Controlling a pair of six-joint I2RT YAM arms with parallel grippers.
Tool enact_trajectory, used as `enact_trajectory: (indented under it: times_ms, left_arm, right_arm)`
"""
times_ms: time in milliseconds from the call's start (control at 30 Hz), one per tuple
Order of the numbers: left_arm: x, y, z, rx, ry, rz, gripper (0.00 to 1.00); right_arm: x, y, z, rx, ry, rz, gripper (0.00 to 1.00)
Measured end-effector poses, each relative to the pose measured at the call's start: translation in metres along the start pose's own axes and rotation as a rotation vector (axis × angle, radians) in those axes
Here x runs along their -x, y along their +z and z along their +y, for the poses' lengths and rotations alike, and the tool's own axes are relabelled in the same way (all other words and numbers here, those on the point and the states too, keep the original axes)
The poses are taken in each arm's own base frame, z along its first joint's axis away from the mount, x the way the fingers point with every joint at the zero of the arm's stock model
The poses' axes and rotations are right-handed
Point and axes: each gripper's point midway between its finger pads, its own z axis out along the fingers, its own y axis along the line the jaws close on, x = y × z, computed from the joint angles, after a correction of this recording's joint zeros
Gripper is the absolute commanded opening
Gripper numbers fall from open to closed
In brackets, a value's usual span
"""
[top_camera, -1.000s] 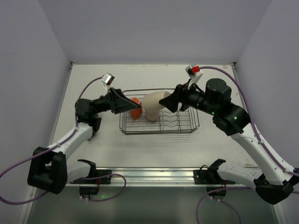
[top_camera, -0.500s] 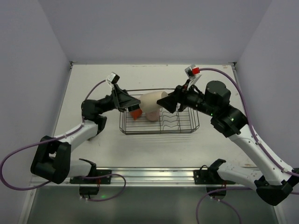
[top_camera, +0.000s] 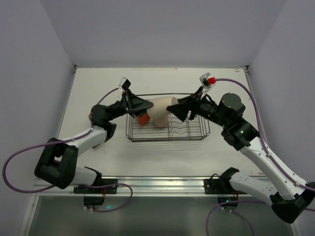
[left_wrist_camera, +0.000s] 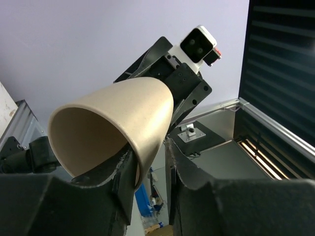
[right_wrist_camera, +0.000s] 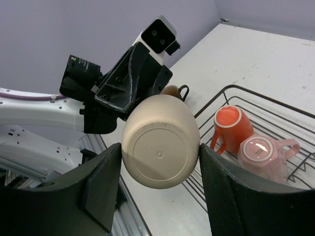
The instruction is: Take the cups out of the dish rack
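Note:
My right gripper has the cream-beige cup's base (right_wrist_camera: 160,154) above the rack. Next, my left gripper grabs the cream-beige cup's rim (left_wrist_camera: 129,139) and puts the cup beside the olive-brown cup.
The cream-beige cup (top_camera: 158,109) hangs on its side above the left half of the black wire dish rack (top_camera: 197,133). My right gripper (top_camera: 176,108) is shut on its base end, a finger on each side of the round bottom (right_wrist_camera: 160,142). My left gripper (top_camera: 147,104) straddles the cup's rim (left_wrist_camera: 113,128), one finger inside against the wall and the other outside with a thin gap; it is nearly shut and still closing. The orange cup (right_wrist_camera: 231,125) and the pink cup (right_wrist_camera: 261,155) stand upside down in the rack (right_wrist_camera: 256,96).
A small olive-brown cup (right_wrist_camera: 171,91) with a dark handle shows just past the left gripper, outside the rack. The wavy plate dividers (top_camera: 179,129) fill the rack's right half. The metal rail (top_camera: 157,184) runs along the near table edge.
My left gripper has moved right and up from beside the orange cup to the cream-beige cup's rim. My right gripper has shifted the cup slightly left.

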Motion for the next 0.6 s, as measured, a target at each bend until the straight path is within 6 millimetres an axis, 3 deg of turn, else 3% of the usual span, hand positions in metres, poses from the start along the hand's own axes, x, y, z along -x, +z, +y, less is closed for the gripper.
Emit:
enact_trajectory:
  times_ms: [133, 200, 267, 367, 400, 500, 533, 600]
  left_arm:
    - [0.000, 0.002, -0.001, -0.004, -0.002, -0.001, 0.22]
    - [0.001, 0.003, -0.003, -0.011, -0.002, -0.006, 0.07]
    - [0.002, 0.004, -0.011, -0.035, 0.007, -0.014, 0.00]
    - [0.005, 0.005, -0.014, -0.046, 0.012, -0.026, 0.00]
    - [0.005, 0.005, -0.014, -0.047, 0.011, -0.029, 0.00]
    - [0.007, 0.005, -0.014, -0.047, 0.007, -0.036, 0.00]
    - [0.006, 0.005, -0.012, -0.043, 0.006, -0.033, 0.00]
    - [0.002, 0.004, -0.009, -0.030, 0.002, -0.013, 0.00]
  right_arm:
    - [0.003, 0.002, -0.001, 0.020, 0.007, -0.022, 0.00]
    - [0.005, 0.002, -0.001, 0.028, 0.012, -0.029, 0.00]
    - [0.003, 0.003, -0.004, 0.027, 0.023, -0.022, 0.00]
    - [0.002, 0.006, -0.008, 0.028, 0.039, -0.021, 0.38]
    - [0.003, 0.006, -0.008, 0.030, 0.042, -0.024, 0.56]
    - [0.002, 0.009, -0.012, 0.035, 0.055, -0.016, 0.75]
    - [0.002, 0.011, -0.015, 0.027, 0.057, -0.015, 0.90]
    - [0.000, 0.015, -0.020, 0.012, 0.058, -0.005, 0.99]
